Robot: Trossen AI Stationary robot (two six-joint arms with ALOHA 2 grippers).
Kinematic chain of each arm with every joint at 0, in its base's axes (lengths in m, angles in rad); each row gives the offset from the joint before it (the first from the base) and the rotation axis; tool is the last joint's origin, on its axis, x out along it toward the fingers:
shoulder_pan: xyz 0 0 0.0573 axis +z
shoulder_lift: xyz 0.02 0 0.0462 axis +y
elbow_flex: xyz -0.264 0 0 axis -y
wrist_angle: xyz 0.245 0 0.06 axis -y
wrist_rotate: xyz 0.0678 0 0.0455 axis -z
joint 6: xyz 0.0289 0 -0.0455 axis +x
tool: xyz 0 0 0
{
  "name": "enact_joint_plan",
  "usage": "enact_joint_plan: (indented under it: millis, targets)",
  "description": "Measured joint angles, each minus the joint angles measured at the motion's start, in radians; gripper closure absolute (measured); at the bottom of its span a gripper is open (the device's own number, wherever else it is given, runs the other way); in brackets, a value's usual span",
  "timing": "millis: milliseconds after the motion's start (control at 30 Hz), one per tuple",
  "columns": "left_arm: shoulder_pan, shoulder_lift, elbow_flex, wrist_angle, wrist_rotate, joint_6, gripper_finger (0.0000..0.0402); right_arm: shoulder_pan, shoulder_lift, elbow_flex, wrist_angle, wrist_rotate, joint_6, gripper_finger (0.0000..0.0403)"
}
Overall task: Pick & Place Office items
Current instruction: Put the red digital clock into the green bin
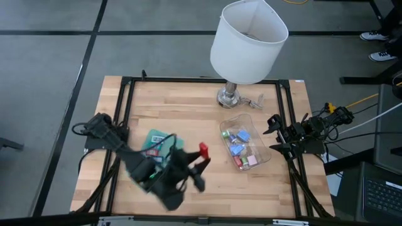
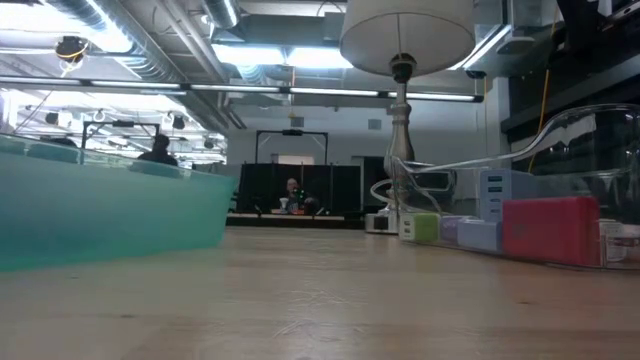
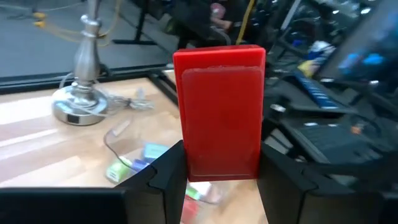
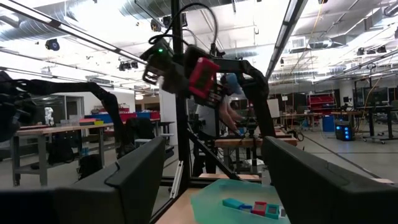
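Next, I pull my left gripper back and lower the red item [image 1: 203,150] into the tray [image 1: 158,142], because the item hangs past the green tray's edge toward the clear tub.
My left gripper [image 1: 201,160] is shut on a red rectangular office item [image 3: 217,112], which hangs in the air between the green tray [image 1: 155,142] and the clear tub [image 1: 245,145]. The tub holds several small pieces [image 1: 239,143] in blue, green and pink. More small pieces [image 4: 255,206] lie in the tray, which the left arm partly covers in the high view. My right gripper [image 4: 214,186] waits open at the table's right edge, with nothing between its fingers. My left gripper pinches the red item by its two narrow long sides, at its lower end [image 3: 221,171], between the two fingers [image 3: 168,177]. The fingers come nearly level from the table's left side. Most of the item sticks out past the fingertips, upright between them and clear of the table.
A white-shaded lamp [image 1: 248,44] stands on its metal base [image 1: 231,95] at the table's far middle, just behind the tub. A black frame [image 1: 125,113] runs along the table's edges. Bare wood [image 1: 251,188] lies in front of the tub.
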Motion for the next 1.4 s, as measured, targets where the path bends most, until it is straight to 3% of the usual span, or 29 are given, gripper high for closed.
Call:
enact_joint_plan:
  millis: [300,400,500,633,800,867,933,1133,1267,1400]
  targets:
    - [-0.179,-0.031,0.0,-0.096,-0.202,-0.073,0.0249,0.0,0.0,0.0,0.0,0.0,0.0,0.0124]
    - [-0.224,-0.071,0.0,-0.168,-0.196,-0.062,0.0249,0.0,0.0,0.0,0.0,0.0,0.0,0.0124]
    - [-0.225,-0.129,0.0,-0.16,-0.039,0.067,0.0249,0.0,0.0,0.0,0.0,0.0,0.0,0.0124]
    - [-0.159,-0.191,0.0,0.045,0.198,0.43,0.0249,0.0,0.0,0.0,0.0,0.0,0.0,0.0124]
    - [0.022,-0.228,0.001,0.422,0.73,0.893,0.0249,0.0,0.0,0.0,0.0,0.0,0.0,0.0124]
    - [0.102,-0.234,0.001,0.451,0.933,0.921,0.0249,0.0,0.0,0.0,0.0,0.0,0.0,0.0124]
    - [0.172,-0.233,0.001,0.409,1.058,0.919,0.0249,0.0,0.0,0.0,0.0,0.0,0.0,0.0124]
    - [0.273,-0.214,-0.053,0.195,1.114,0.88,0.0249,0.0,0.0,0.0,0.0,0.0,0.0,0.0124]
    - [0.292,-0.265,-0.288,0.389,1.101,0.82,0.0249,0.0,0.0,0.0,0.0,0.0,0.0,0.0124]
    - [0.279,-0.379,-0.628,0.833,0.991,0.738,0.0249,0.0,0.0,0.0,0.0,0.0,0.0,0.0124]
